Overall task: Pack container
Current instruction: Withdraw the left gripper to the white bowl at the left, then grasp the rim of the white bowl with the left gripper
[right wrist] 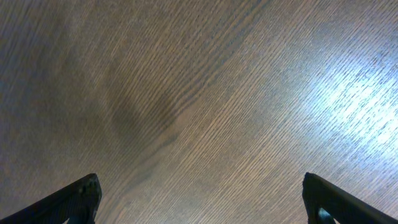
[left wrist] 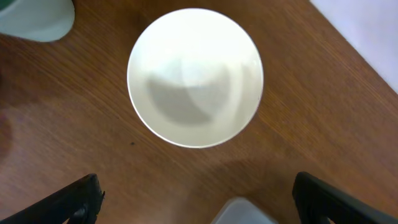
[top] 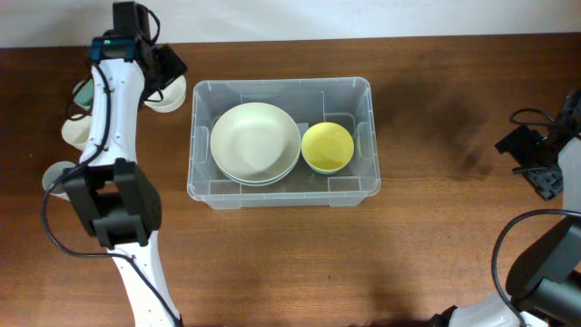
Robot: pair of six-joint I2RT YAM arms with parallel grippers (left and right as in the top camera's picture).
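Note:
My left gripper should lower its open fingers next until they are on both sides of the white bowl's rim (left wrist: 130, 81), because clear wood (left wrist: 96, 71) lies between the bowl's rim and the pale green cup.
The clear plastic container (top: 281, 141) sits mid-table and holds stacked cream bowls (top: 255, 142) on its left and a yellow bowl (top: 327, 147) on its right. My left gripper (top: 168, 68) is open and empty at the far left, just past the container's left corner (left wrist: 242, 213). It hovers over a white bowl (left wrist: 195, 76) on the table, also seen in the overhead view (top: 170, 98). My right gripper (top: 536, 159) is open and empty over bare wood at the far right edge; its fingers show in the right wrist view (right wrist: 199, 205).
Other pale bowls and cups (top: 74, 127) stand left of my left arm; a pale green one (left wrist: 37, 18) shows in the left wrist view. A white wall strip (top: 363, 18) runs along the table's back edge.

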